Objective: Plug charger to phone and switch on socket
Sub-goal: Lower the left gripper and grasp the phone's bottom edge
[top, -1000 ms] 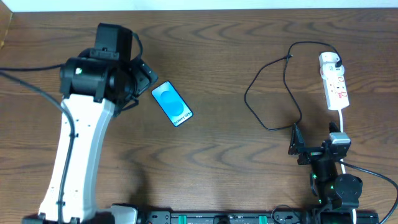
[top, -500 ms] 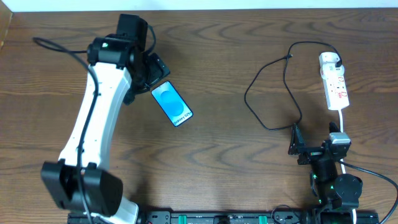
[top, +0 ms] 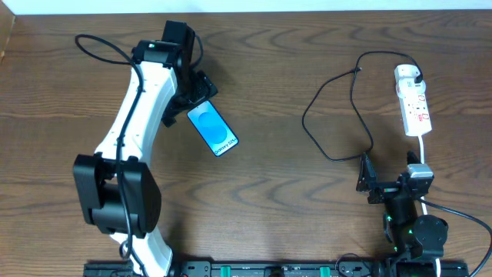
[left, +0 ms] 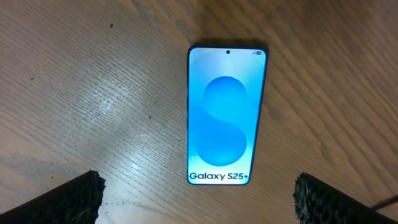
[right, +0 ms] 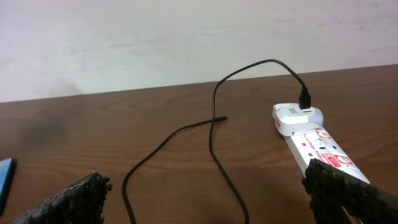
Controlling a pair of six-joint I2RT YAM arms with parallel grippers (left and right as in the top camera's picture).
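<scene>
The phone's narrow width point(top: 213, 128) has my left gripper's open fingers across it, so I should keep moving them down until they are on either side of both long edges point(top: 207, 121), and then close them.
The phone point(top: 213, 128) lies flat on the wooden table, its blue screen up; in the left wrist view point(left: 227, 115) it reads "Galaxy S25+". My left gripper point(top: 201, 95) is open and empty just beyond the phone's far end, with the phone ahead between its fingertips point(left: 205, 202). The charger, a thin black cable point(top: 330, 100), loops on the table. Its plug tip point(right: 222, 118) lies loose and its other end is plugged in at the far end of the socket point(top: 413, 104). My right gripper point(top: 389, 175) is open and empty in front of the cable loop point(right: 208, 202).
The socket's thick white cord point(top: 423, 150) runs toward the right arm's base. The socket point(right: 314, 143) lies at the right of the right wrist view. A pale wall point(right: 186, 37) rises behind the table's far edge. The phone's edge point(right: 5, 180) shows at far left.
My left arm has swung right and toward the far side, bringing its gripper up to the phone's far end. The phone, cable, socket and right arm have not moved.
</scene>
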